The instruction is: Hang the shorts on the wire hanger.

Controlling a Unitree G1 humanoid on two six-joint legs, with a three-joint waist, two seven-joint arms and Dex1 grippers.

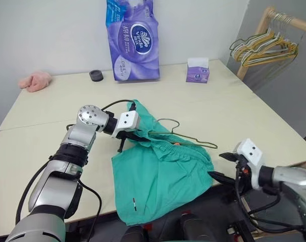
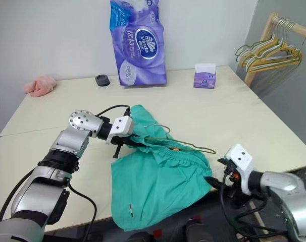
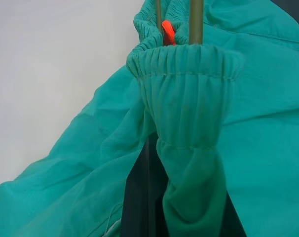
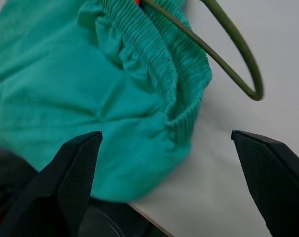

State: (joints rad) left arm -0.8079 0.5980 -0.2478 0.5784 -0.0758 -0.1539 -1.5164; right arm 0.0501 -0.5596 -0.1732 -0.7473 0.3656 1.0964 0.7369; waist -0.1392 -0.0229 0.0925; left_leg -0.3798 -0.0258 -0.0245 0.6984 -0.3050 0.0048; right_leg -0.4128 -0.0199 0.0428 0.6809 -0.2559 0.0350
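I expect the shorts' waistband [image 1: 197, 149] to stretch out over the wire hanger's rounded corner when I pull it, because tight elastic ridges [image 4: 150, 58] gather the cloth.
The teal shorts [image 1: 160, 176] lie over the table's front edge, and part of the cloth hangs off it. My left gripper [image 1: 123, 137] is shut on a bunched fold of their elastic waistband [image 3: 184, 64]. The thin olive wire hanger [image 1: 193, 140] runs from there through the gathered waistband. Its hook [image 1: 168, 122] lies flat on the table, and its rounded right corner [image 4: 253, 84] sticks out past the cloth. My right gripper [image 1: 221, 167] is open beyond the table edge, just right of the shorts' right end, with nothing between its fingertips [image 4: 75, 168].
At the back of the table [image 1: 234, 101] stand a tall purple tissue pack [image 1: 132, 40], a small purple tissue box [image 1: 197, 70] and a black round object [image 1: 96, 75]. A pink cloth [image 1: 36, 80] lies far left. A wooden rack with bunched hangers [image 1: 264, 48] stands at right.
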